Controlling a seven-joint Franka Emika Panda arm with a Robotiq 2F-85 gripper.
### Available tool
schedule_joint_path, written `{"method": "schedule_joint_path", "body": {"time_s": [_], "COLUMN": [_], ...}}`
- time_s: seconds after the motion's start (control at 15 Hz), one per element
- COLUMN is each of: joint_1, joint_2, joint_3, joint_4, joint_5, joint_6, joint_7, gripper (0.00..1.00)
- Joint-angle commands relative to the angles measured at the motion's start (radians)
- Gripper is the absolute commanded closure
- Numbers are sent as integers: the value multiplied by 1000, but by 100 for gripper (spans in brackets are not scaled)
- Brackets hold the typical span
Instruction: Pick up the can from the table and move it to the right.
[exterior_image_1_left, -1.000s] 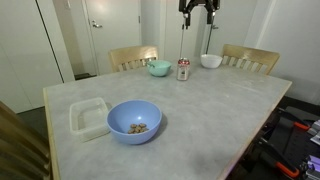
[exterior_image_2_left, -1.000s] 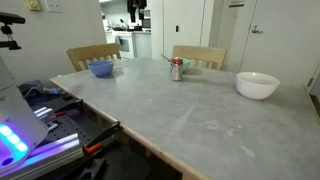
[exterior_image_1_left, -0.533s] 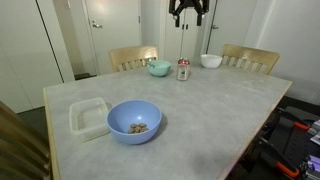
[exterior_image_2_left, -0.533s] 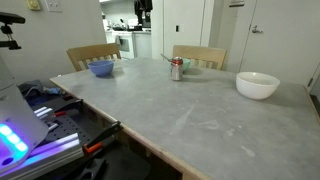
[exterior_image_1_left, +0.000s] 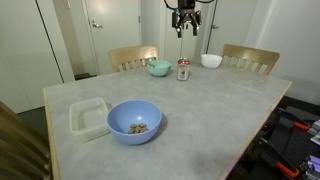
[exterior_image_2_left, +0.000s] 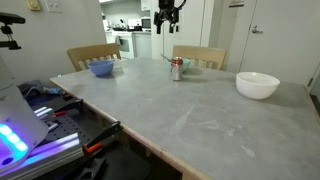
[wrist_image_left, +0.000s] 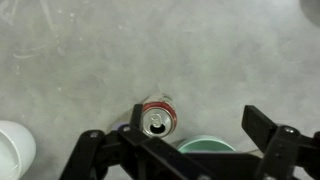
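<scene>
The can (wrist_image_left: 157, 117) stands closer to one finger of the robot's open gripper than to the gripper's middle, so next the gripper moves over to centre the can before it goes down and closes around its top (exterior_image_1_left: 183, 61).
The can (exterior_image_1_left: 183, 69) stands upright on the grey speckled table (exterior_image_1_left: 190, 115), between the small teal bowl (exterior_image_1_left: 159, 68) and the small white bowl (exterior_image_1_left: 211, 61). It also shows in an exterior view (exterior_image_2_left: 177, 69) and, from above, in the wrist view (wrist_image_left: 158, 120), with a red rim and an open top. My gripper (exterior_image_1_left: 186, 27) hangs open and empty high above the can; it also shows in an exterior view (exterior_image_2_left: 169, 18). In the wrist view its two fingers spread wide at the bottom edge (wrist_image_left: 182, 150).
A large blue bowl (exterior_image_1_left: 134, 120) with some food and a clear square container (exterior_image_1_left: 88, 116) sit near the front. Wooden chairs (exterior_image_1_left: 133, 57) stand behind the table. A white bowl (exterior_image_2_left: 258, 85) is at the table's far side. The teal bowl (wrist_image_left: 208, 146) lies next to the can.
The gripper has come down and shifted sideways to above the can. The can and bowls have not moved.
</scene>
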Motion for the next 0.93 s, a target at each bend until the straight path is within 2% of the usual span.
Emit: {"method": "schedule_joint_path", "body": {"time_s": [0.0,0.07,0.33,0.47,0.87], "joint_1": [-62,-32,-62,-44,-9], "joint_2": [127,64,116,107,113], "joint_3": [-24,-22,-30,-17,-8], "joint_4": [184,87,155,119,-9], "joint_5": [14,1,2,22,19], "joint_6": [-181,-95,-148,-108,156], "joint_7": [-161,-95,-145,-104,-52], "gripper": [0,0,0,0,0]}}
